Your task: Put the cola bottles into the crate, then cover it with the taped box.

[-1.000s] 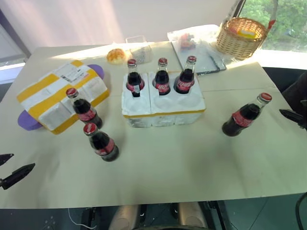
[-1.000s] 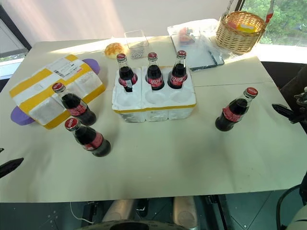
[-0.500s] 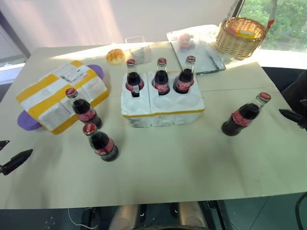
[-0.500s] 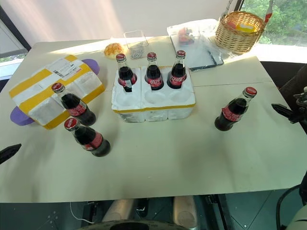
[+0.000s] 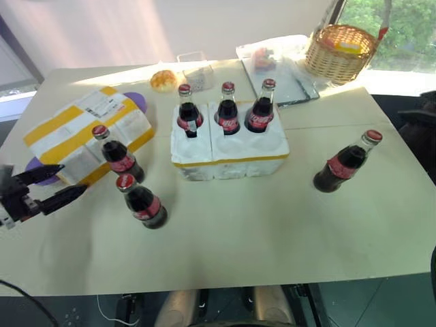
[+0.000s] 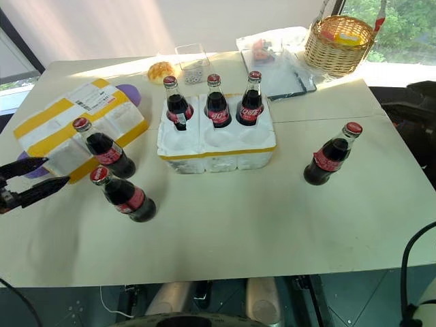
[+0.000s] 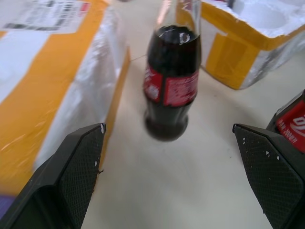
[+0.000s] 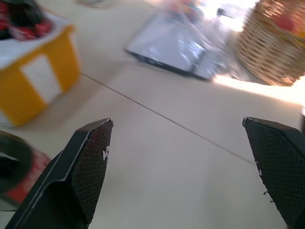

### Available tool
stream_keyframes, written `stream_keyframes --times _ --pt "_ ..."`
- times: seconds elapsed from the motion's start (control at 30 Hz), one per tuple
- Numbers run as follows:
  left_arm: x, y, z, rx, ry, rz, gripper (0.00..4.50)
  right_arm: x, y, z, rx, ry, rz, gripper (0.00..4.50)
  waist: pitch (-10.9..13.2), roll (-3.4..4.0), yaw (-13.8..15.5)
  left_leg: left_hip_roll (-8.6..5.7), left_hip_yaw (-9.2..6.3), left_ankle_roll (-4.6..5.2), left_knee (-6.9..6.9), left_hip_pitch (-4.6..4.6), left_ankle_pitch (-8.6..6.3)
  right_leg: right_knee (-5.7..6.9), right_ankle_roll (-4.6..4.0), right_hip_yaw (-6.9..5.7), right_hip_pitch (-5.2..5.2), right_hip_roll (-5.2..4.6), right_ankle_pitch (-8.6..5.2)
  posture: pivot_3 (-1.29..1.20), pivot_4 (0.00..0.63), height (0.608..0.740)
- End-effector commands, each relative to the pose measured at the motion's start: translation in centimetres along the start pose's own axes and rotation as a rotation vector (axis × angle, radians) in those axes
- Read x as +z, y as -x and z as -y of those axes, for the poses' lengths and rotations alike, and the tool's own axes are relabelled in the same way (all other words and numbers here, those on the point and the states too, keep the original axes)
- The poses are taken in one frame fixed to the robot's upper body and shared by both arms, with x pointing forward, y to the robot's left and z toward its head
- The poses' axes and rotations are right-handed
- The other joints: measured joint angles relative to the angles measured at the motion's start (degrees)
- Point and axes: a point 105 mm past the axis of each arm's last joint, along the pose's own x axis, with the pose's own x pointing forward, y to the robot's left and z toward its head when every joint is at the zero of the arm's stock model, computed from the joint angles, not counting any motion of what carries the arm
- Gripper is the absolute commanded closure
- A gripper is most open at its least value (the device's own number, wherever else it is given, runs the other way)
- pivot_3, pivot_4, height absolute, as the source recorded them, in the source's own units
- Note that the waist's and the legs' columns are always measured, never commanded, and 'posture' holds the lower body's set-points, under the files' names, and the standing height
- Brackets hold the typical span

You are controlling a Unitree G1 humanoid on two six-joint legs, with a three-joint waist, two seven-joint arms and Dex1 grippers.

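My left gripper should keep going forward, as the cola bottle (image 5: 116,151) beside the taped box is centred ahead of my open fingers, until they straddle its red label (image 5: 123,163).
The crate (image 5: 230,153) sits mid-table with three cola bottles (image 5: 228,109) standing in its back row; its front wells are bare. Two more bottles (image 5: 117,155) (image 5: 142,203) stand left of it, beside the taped box (image 5: 85,133). Another bottle (image 5: 344,163) stands alone to the right. My left gripper (image 5: 73,178) is open, just left of the two loose bottles; in the left wrist view the back bottle (image 7: 172,81) stands between its fingers (image 7: 71,176), farther out. My right gripper (image 8: 181,176) is open over bare table, with the lone bottle (image 8: 14,176) at its side.
At the back right are a wicker basket (image 5: 339,49) and a plastic-wrapped tray (image 5: 279,68). A bun (image 5: 163,80) and a clear container (image 5: 197,68) lie behind the crate. A purple pad (image 5: 41,170) pokes out from under the taped box.
My left gripper has come in from the table's left edge toward the two loose bottles. My right gripper has risen and swung inward from the right edge. Bottles, crate and box have not moved.
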Motion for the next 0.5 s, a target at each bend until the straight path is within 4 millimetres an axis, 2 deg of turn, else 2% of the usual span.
stream_keyframes --times 0.03,0.13,0.2,0.33,0.5 --pt "0.7 -1.9 -0.6 -0.040 -0.055 -0.005 0.03 5.6 -1.2 -2.6 0.175 0.092 0.105 0.00 0.0 0.00 -0.1 0.00 0.03 -0.03 0.00 0.00 0.01 0.03 -0.01 0.02 -0.03 0.00 0.01 0.00 0.150 0.740" --pt "0.7 -4.4 -0.9 -0.075 -0.085 -0.011 0.03 8.6 -2.9 -5.7 0.334 0.126 0.172 0.00 0.0 -0.02 0.0 0.01 0.03 -0.04 -0.01 -0.01 0.03 0.09 -0.02 0.02 -0.11 0.01 0.03 0.00 0.150 0.740" --pt "0.7 -5.5 -0.9 -0.100 -0.095 -0.013 0.03 9.5 -3.6 -7.6 0.414 0.140 0.191 0.00 0.0 -0.03 0.2 0.00 0.02 -0.04 -0.02 -0.06 0.03 0.14 -0.03 0.03 -0.17 0.00 0.06 0.00 0.150 0.740" --pt "0.8 -7.1 -0.8 -0.137 -0.110 -0.018 0.03 10.3 -4.6 -10.6 0.518 0.170 0.209 0.00 0.0 -0.05 0.4 -0.06 0.03 -0.10 -0.01 -0.16 0.08 0.16 -0.03 0.03 -0.28 -0.07 0.06 0.00 0.150 0.740" --pt "0.3 -8.2 -0.6 -0.156 -0.127 -0.042 0.03 10.7 -4.9 -13.0 0.586 0.184 0.233 0.00 0.0 -0.06 0.4 -0.11 0.04 -0.03 0.00 -0.22 0.05 0.19 -0.03 0.04 -0.34 -0.11 0.07 0.00 0.150 0.740"
